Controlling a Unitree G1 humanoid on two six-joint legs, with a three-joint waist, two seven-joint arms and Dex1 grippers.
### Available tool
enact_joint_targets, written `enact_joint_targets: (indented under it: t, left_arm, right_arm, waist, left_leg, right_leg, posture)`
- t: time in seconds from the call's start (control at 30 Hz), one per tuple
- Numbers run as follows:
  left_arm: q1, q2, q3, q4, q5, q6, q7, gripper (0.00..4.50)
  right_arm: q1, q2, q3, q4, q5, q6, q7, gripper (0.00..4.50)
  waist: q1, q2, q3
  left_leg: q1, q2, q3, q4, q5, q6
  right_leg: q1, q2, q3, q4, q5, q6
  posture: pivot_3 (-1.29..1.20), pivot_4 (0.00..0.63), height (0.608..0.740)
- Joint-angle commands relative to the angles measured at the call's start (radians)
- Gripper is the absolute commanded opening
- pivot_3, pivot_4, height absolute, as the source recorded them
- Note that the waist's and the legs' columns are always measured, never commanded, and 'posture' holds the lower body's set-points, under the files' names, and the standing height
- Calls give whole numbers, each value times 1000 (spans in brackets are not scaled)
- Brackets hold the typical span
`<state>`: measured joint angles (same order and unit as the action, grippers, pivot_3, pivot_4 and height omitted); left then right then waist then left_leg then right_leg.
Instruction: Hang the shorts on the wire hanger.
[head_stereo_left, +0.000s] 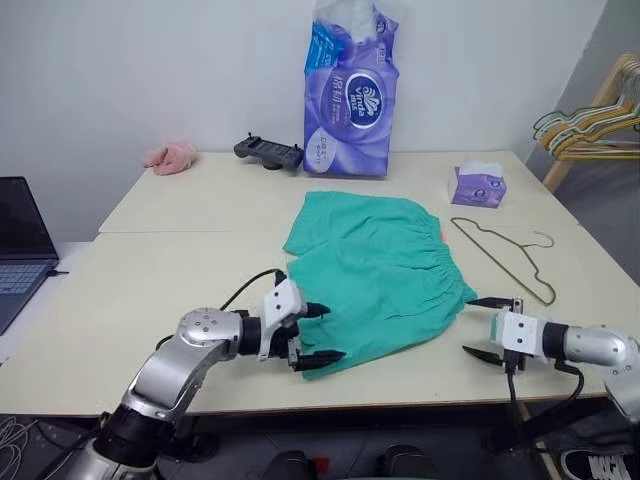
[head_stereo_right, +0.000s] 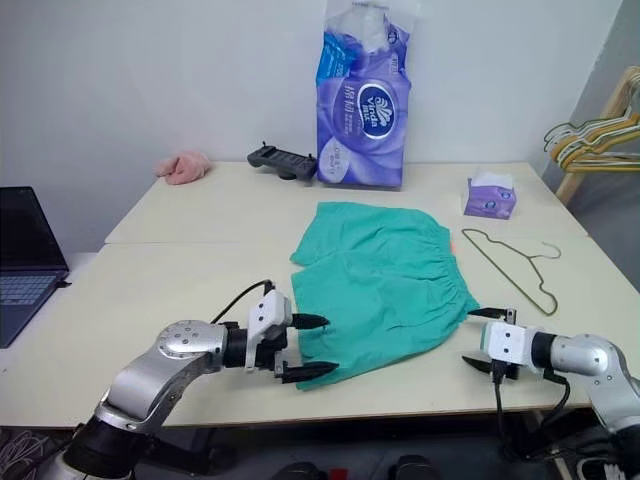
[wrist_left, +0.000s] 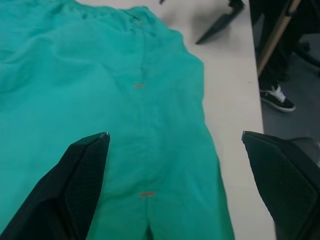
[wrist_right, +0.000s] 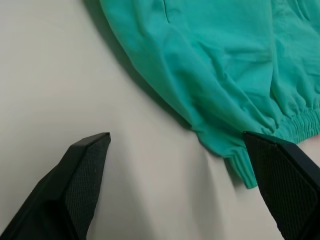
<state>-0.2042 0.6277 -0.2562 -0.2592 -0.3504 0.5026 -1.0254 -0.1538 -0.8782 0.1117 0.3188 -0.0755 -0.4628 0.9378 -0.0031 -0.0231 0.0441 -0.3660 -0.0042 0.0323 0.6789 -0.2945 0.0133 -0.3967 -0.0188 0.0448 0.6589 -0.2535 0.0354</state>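
Observation:
The shorts' near waistband corner (head_stereo_right: 472, 303) (head_stereo_left: 469, 294) sticks out free toward my right gripper's open fingers, so I should keep moving them in until they straddle it, then close.
The teal-green shorts (head_stereo_left: 380, 270) lie flat in the middle of the table, gathered waistband on the right. The thin olive-gold wire hanger (head_stereo_left: 505, 255) lies flat on the table just right of them. My left gripper (head_stereo_left: 322, 335) is open at the shorts' near-left hem, pointing right, its fingers over the cloth edge (wrist_left: 145, 150). My right gripper (head_stereo_left: 482, 327) is open at the shorts' near-right corner, pointing left at the waistband end (wrist_right: 245, 165), with bare table between its fingers. Neither holds anything.
A purple tissue pack (head_stereo_left: 350, 95), a black controller (head_stereo_left: 268, 151), a pink fluffy cloth (head_stereo_left: 172, 157) and a small tissue box (head_stereo_left: 478, 186) stand along the table's far side. A laptop (head_stereo_left: 20, 250) sits at left. Several hangers (head_stereo_left: 590, 125) hang on a wooden rack at right.

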Motion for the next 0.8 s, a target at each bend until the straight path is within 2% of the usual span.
enact_joint_targets:
  t: [0.03,0.17,0.3,0.67,0.77,0.8]
  left_arm:
    - [-36,-15,-47,10,17,1,-22,4500]
    - [-32,-3,-120,58,106,-84,-38,4500]
    - [-46,-35,-169,166,211,-196,-5,4500]
    - [-64,-83,-170,331,300,-290,34,4500]
    - [-67,-76,-168,331,292,-287,16,4500]
    - [-70,-73,-165,331,289,-285,12,4116]
  right_arm:
    - [-134,17,25,162,-41,-87,1,4481]
    - [-258,44,55,321,-76,-144,-12,4481]
    - [-336,67,91,420,-103,-189,-2,4481]
    - [-449,119,164,584,-195,-230,-18,4481]
    - [-470,123,175,612,-198,-234,7,3949]
    - [-475,124,179,618,-197,-236,13,3586]
  waist:
    - [-1,0,3]
    - [-2,0,6]
    - [-1,1,9]
    - [0,-1,6]
    - [0,-2,6]
    - [0,-2,6]
  left_leg:
    - [3,0,0,0,0,0]
    - [6,0,-3,0,-1,1]
    - [6,0,-4,-1,0,1]
    - [11,1,-3,-1,0,1]
    - [17,1,-4,-1,-1,1]
    - [19,1,-4,-2,-1,1]
  right_leg:
    - [3,0,0,-1,-1,-1]
    - [7,-1,1,-2,-4,-7]
    - [7,-3,1,-1,-5,-8]
    - [12,-6,2,-1,-5,-8]
    - [18,-6,1,-1,-5,-8]
    - [20,-6,1,-1,-5,-9]
  posture:
    - [34,25,740]
    - [36,27,740]
    - [43,38,740]
    - [62,23,740]
    - [66,20,740]
    - [66,17,740]
